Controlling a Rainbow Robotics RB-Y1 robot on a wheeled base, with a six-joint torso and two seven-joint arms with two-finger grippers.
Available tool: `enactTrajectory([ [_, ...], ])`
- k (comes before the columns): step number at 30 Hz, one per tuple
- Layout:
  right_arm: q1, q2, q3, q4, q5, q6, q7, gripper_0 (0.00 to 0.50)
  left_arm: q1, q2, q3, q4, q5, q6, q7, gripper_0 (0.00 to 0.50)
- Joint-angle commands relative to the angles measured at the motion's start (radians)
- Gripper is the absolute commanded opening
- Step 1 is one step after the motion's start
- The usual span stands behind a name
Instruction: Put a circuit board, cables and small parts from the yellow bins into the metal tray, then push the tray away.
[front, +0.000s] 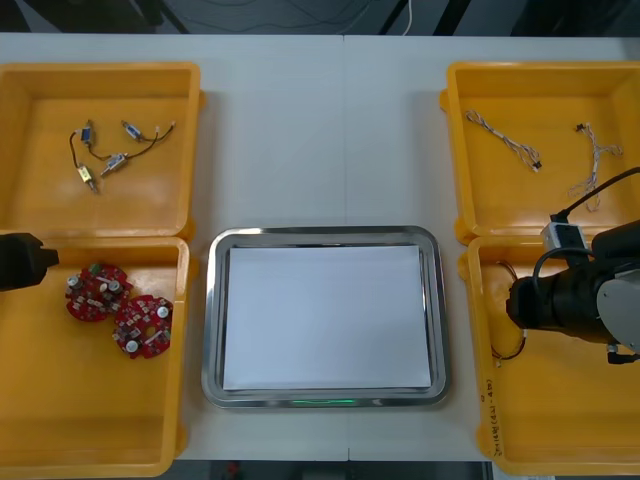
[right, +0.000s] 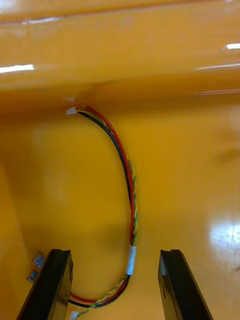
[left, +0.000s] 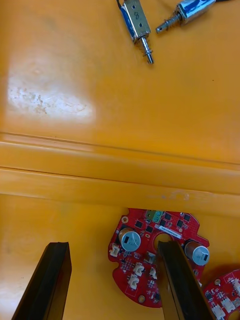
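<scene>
My gripper will bring the tiny metal parts (right: 39, 260) up along with the red and yellow cable when it lifts that cable, because red and black strands of cable (right: 91, 302) bend toward them.
My right gripper (right: 115, 287) hangs open low inside the near right yellow bin (front: 480, 400). A red and yellow cable (right: 127, 185) with black strands curves up from between its fingers (right: 50, 285) toward the bin wall. My left gripper (left: 112, 282) is open over the near left yellow bin (front: 100, 455). One of its fingers (left: 177, 280) stands in front of a round red circuit board (left: 140, 250). Two boards (front: 97, 292) lie side by side there. The metal tray (front: 325, 235), white inside, sits in the middle with nothing in it.
Small metal parts (front: 105, 160) with black leads lie in the far left bin (front: 100, 70). Twisted white cables (front: 505, 140) lie in the far right bin (front: 545, 70). Two tiny metal parts (right: 35, 265) rest beside the right gripper's left finger. The right arm (front: 570, 295) covers part of its bin.
</scene>
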Motion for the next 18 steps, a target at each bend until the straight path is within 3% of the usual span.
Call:
enactTrajectory([
  [1,0.02,0.025,0.016,0.046,0.013,-0.054,0.043,0.5,0.024,0.043,-0.041,0.0,-0.025,-0.027,-0.126,0.5],
  [18,0.063,0.028,0.014,0.062,0.007,-0.077,0.04,0.5,0.04,0.043,-0.13,0.058,-0.075,-0.176,-0.12,0.5],
])
